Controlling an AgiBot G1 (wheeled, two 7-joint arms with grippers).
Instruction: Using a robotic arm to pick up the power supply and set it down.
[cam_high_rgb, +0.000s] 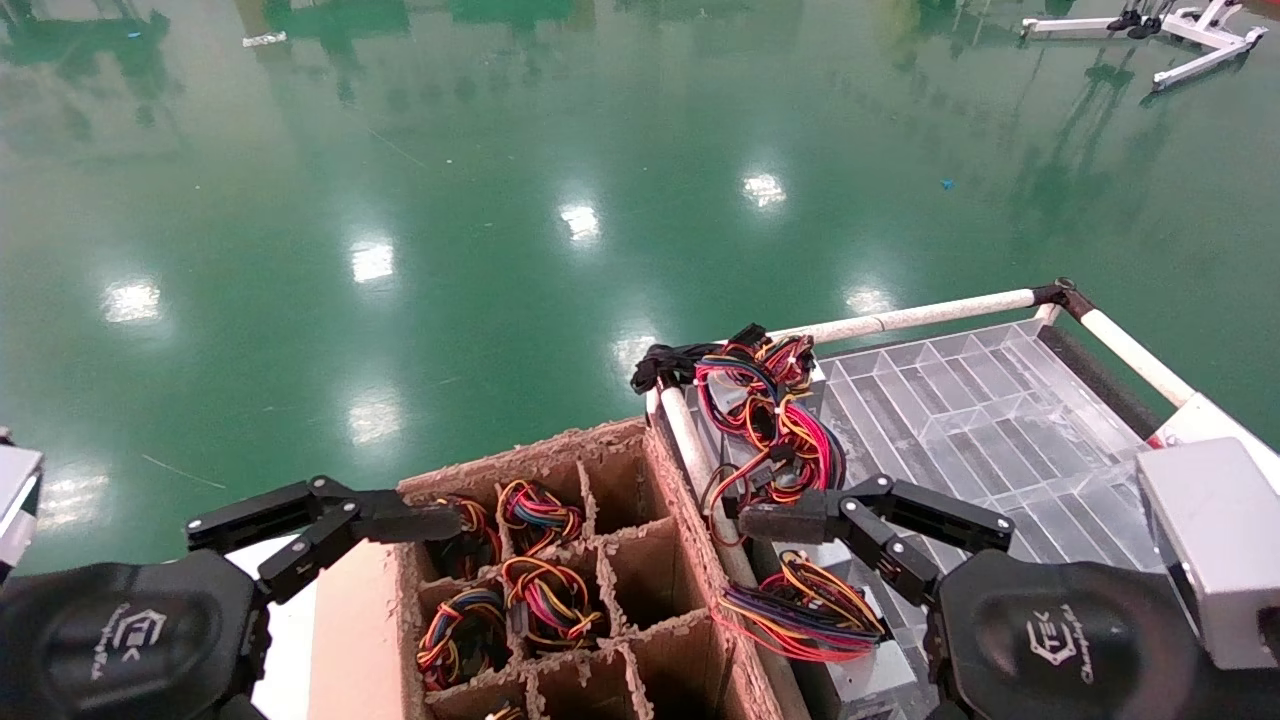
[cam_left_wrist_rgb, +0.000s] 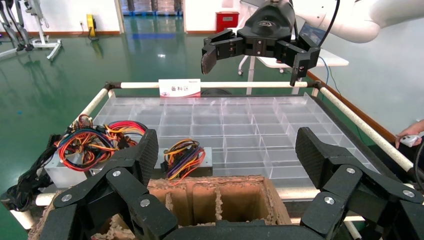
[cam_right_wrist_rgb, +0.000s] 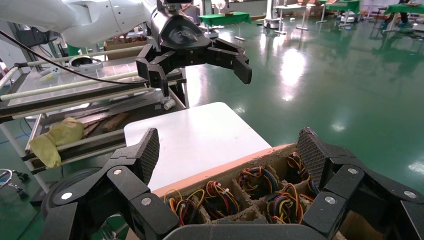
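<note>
Similar wires (cam_high_rgb: 809, 610) sit on top of the tray's power supplies, so a hidden power supply should hang below the coloured wire bundle (cam_high_rgb: 555, 601) when the robot lifts the bundle out of its cell.
Two power supplies lie in the clear divided tray (cam_high_rgb: 990, 410). The far one (cam_left_wrist_rgb: 62, 175) carries a red, orange and black wire bundle (cam_high_rgb: 765, 415). The near one (cam_left_wrist_rgb: 209, 159) has its wires (cam_high_rgb: 800, 605) heaped on top. Several more wire bundles (cam_high_rgb: 540, 515) stick up from cells of the cardboard divider box (cam_high_rgb: 660, 560). My right gripper (cam_right_wrist_rgb: 228, 150) is open and empty, its finger (cam_high_rgb: 790, 522) hovering over the tray's left edge, between the two units. My left gripper (cam_left_wrist_rgb: 227, 150) is open and empty too, its finger (cam_high_rgb: 420, 522) at the box's left edge.
White rails (cam_high_rgb: 900, 320) frame the tray's cart, with a label card (cam_left_wrist_rgb: 179, 87) on the right rail. A white tabletop (cam_right_wrist_rgb: 195, 135) lies left of the box. Beyond it stands a shelf cart with a yellow cloth (cam_right_wrist_rgb: 55, 140). Green floor surrounds everything.
</note>
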